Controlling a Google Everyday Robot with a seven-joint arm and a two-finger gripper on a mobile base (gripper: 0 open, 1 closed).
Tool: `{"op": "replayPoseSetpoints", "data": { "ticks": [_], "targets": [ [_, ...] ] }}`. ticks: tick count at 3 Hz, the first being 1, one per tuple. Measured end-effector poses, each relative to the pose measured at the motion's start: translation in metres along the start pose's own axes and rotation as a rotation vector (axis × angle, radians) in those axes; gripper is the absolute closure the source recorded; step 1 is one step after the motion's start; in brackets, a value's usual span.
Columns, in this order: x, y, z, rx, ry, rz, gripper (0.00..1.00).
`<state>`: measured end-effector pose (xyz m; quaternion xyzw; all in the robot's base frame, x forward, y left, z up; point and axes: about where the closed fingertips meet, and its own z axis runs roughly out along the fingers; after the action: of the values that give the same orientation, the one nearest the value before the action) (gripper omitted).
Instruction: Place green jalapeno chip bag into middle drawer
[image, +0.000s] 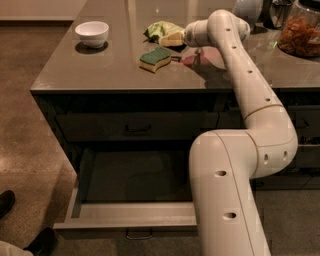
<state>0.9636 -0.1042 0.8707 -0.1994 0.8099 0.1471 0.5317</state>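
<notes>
I expect the loose end of the green jalapeno chip bag (162, 30) to hang down when I pick the bag up, because my gripper is at the bag's crinkled edge (178, 39).
The green jalapeno chip bag (159, 29), crinkled and yellow-green, lies on the counter top at the back, behind a green-and-yellow sponge (155, 58). My gripper (173, 38) is at the bag's right edge, low over the counter, and touches or nearly touches the bag. My arm reaches up from the lower right and bends over the counter. The middle drawer (131, 216) stands pulled out below the counter, its grey box empty; my arm hides its right part.
A white bowl (92, 33) sits at the counter's back left. A glass jar of orange snacks (300, 31) stands at the far right. A shut top drawer (136, 127) is above the open one. A person's shoes (41, 241) are on the floor at the lower left.
</notes>
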Motion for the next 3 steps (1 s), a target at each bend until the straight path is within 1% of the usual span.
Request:
{"op": "replayPoseSetpoints", "data": {
  "ticks": [1, 3],
  "targets": [
    [0.0043, -0.0058, 0.0064, 0.02, -0.002, 0.006, 0.01],
    [-0.0024, -0.0108, 0.0092, 0.04, -0.032, 0.004, 0.46]
  ]
}}
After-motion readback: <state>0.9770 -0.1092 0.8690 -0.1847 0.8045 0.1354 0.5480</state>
